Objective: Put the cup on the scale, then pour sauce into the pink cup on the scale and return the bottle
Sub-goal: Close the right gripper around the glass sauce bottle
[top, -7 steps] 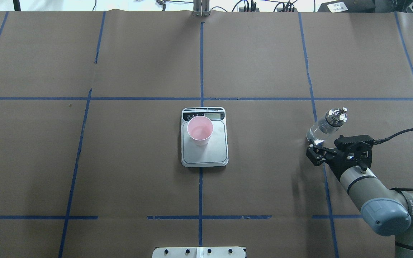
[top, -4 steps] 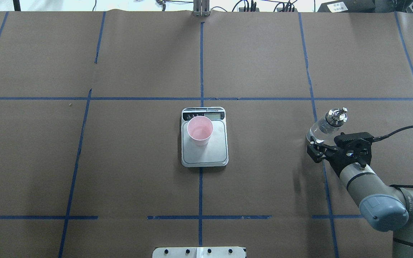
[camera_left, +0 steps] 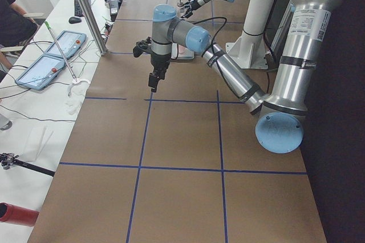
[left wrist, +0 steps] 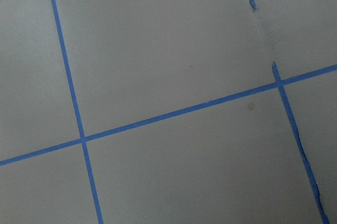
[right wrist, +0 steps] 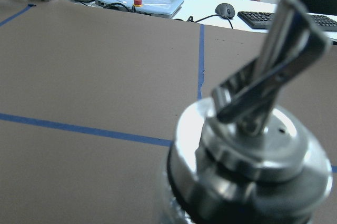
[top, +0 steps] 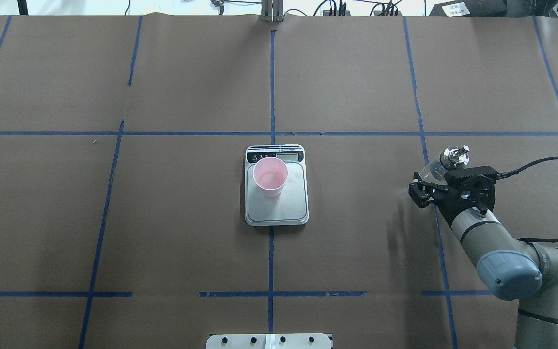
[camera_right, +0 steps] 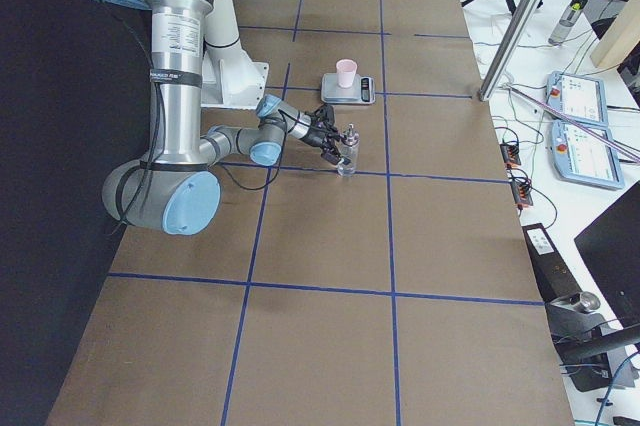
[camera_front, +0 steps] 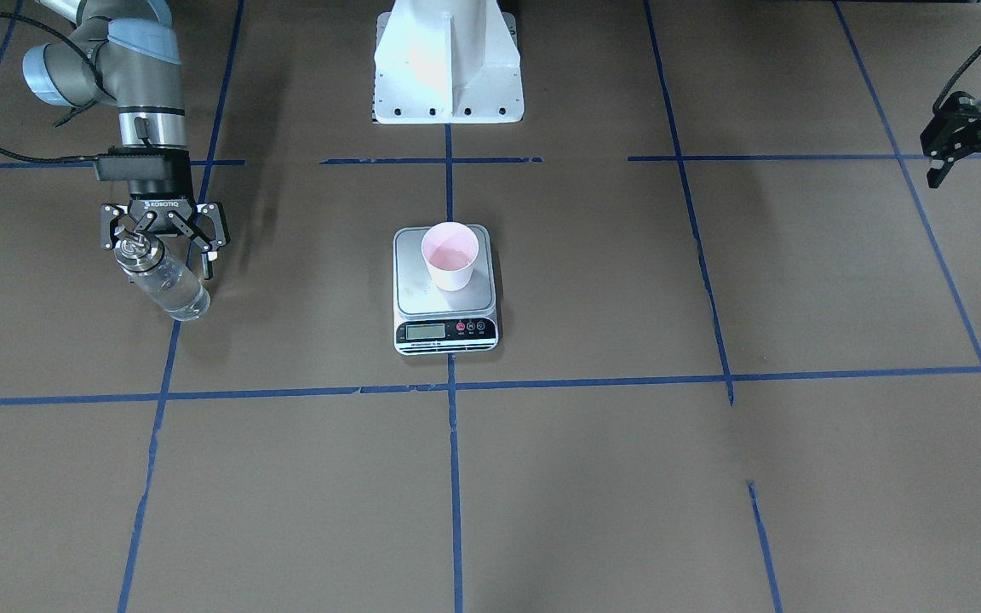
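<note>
The flap (right wrist: 274, 84) pivots and covers the bottle's narrow silver spout (right wrist: 279, 37). It will swing open and let out a thin stream when I tip the bottle.
The pink cup (top: 270, 175) (camera_front: 450, 254) stands upright on the far part of the silver scale (top: 279, 208) (camera_front: 410, 294) at the table's middle. The clear glass bottle (camera_front: 174, 289) (camera_right: 347, 153) with its silver spout cap (top: 454, 156) (right wrist: 253, 150) stands on the table at my right. My right gripper (camera_front: 160, 249) (top: 436, 180) is open, its fingers spread to either side of the bottle's upper part without closing on it. My left gripper (camera_front: 980, 170) (camera_left: 154, 83) hangs over bare table far to the left, looks open and holds nothing.
The white robot base (camera_front: 448, 60) sits at the near table edge behind the scale. Blue tape lines grid the brown table cover. Control tablets (camera_right: 580, 116) and cables lie on the white bench beyond the far edge, where a person sits.
My right gripper has moved forward to the bottle, so its open fingers now straddle the bottle's upper body. Bottle, cup and scale have stayed in place.
</note>
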Tool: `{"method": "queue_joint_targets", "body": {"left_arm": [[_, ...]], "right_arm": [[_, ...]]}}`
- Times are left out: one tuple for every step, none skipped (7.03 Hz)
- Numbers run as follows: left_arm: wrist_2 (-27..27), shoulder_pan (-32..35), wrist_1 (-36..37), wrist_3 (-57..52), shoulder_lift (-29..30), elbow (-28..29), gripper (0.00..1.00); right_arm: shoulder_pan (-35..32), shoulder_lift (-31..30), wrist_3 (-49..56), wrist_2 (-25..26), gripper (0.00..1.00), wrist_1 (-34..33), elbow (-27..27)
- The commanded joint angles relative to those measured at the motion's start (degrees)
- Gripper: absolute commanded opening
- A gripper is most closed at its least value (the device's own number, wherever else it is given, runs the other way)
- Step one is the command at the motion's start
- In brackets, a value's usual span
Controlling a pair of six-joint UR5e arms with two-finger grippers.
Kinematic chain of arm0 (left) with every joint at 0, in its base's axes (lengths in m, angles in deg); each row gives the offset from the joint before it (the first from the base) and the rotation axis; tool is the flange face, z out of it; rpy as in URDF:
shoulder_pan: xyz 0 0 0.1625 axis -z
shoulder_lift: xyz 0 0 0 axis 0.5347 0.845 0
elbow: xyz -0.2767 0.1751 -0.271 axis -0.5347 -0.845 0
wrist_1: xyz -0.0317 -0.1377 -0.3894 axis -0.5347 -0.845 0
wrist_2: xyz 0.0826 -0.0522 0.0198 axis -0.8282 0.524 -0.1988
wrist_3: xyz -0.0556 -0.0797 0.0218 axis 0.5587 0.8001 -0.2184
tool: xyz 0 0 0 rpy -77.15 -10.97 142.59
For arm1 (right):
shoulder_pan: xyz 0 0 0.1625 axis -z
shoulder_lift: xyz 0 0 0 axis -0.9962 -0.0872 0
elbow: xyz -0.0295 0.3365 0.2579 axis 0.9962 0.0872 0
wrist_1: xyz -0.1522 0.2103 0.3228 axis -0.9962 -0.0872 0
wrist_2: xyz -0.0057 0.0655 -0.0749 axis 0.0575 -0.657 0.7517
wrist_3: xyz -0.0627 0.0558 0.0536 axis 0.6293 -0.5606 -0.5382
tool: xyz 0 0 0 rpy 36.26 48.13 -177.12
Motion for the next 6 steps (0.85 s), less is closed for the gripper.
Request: {"method": "queue_joint_targets", "body": {"left_arm": [[0.0,0.03,0.0,0.08,0.19,0.06,1.0],[0.0,0.21,0.0,-0.01,0.19,-0.02,1.0],[0.0,0.56,0.0,-0.1,0.27,-0.03,1.0],[0.0,0.73,0.0,-0.01,0.27,-0.11,1.0],[0.0,0.91,0.09,-0.01,0.71,-0.03,1.0],[0.17,1.43,0.09,-0.1,0.8,-0.03,1.0]], "right_arm": [[-1.95,0.58,0.24,-1.54,1.0,0.04,1.09],[-2.04,0.58,0.24,-1.54,1.0,0.04,1.18],[-2.13,1.19,-0.55,-1.54,0.35,1.26,1.18],[-3.0,1.03,1.19,-4.42,0.0,5.53,1.53],[-6.84,1.37,5.29,-9.4,0.0,5.84,0.58],[-9.4,1.29,6.03,-10.58,0.0,5.32,-1.35]]}}
